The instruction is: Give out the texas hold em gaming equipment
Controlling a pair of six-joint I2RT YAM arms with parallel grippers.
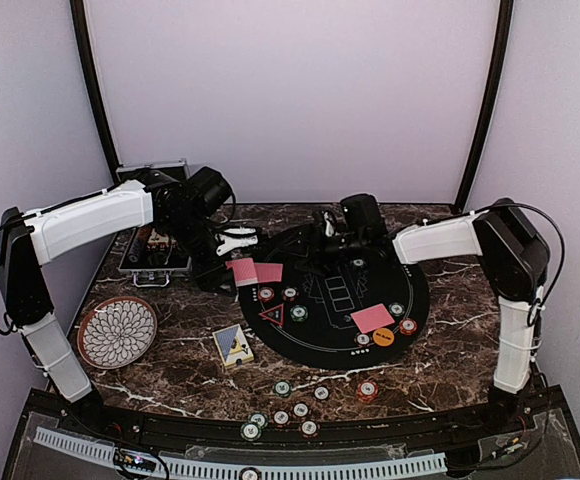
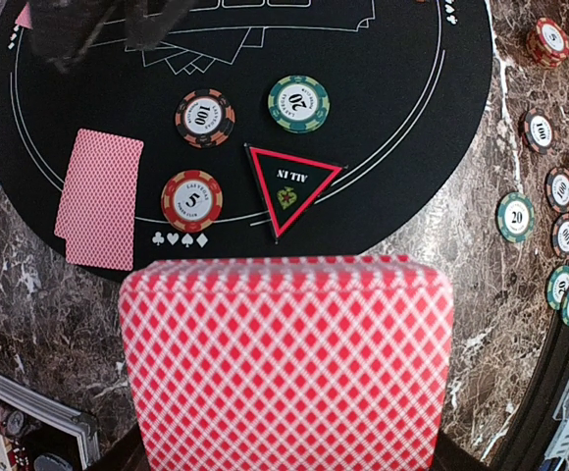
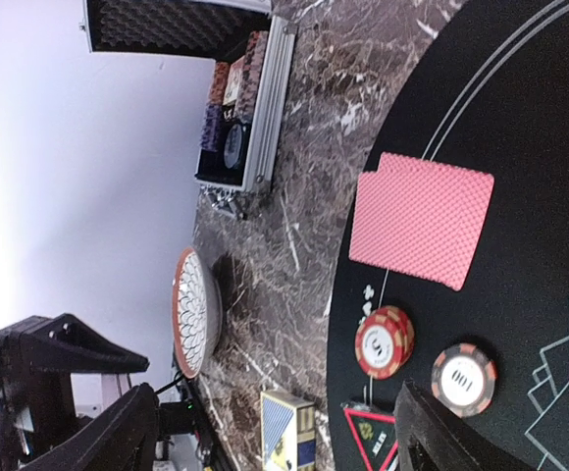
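My right gripper keeps moving toward the deck's loose end [image 1: 250, 273], which sticks out from my left gripper, until its fingers close on the top card [image 1: 240, 270].
A thick deck of red-backed playing cards [image 2: 286, 363] fills the bottom of the left wrist view, and my left gripper [image 2: 289, 457] is shut on it; its fingers are mostly hidden under the deck. From above, the deck [image 1: 241, 270] hangs at the black mat's [image 1: 420, 290] left rim. Just beyond it two overlapping cards [image 2: 98, 198] lie face down beside a red chip [image 2: 191, 200], a dark chip [image 2: 204, 117], a green chip [image 2: 299, 103] and the red triangle [image 2: 290, 186]. My right gripper [image 3: 265, 432] is open and empty over the mat, to the right of those cards [image 3: 422, 218].
More cards [image 1: 372, 318], an orange disc [image 1: 383, 337] and chips sit at the mat's right front. Several loose chips [image 1: 300, 409] lie on the marble near the front edge. A card box [image 1: 233, 345], the patterned plate [image 1: 117, 331] and the open metal case [image 1: 155, 252] stand on the left.
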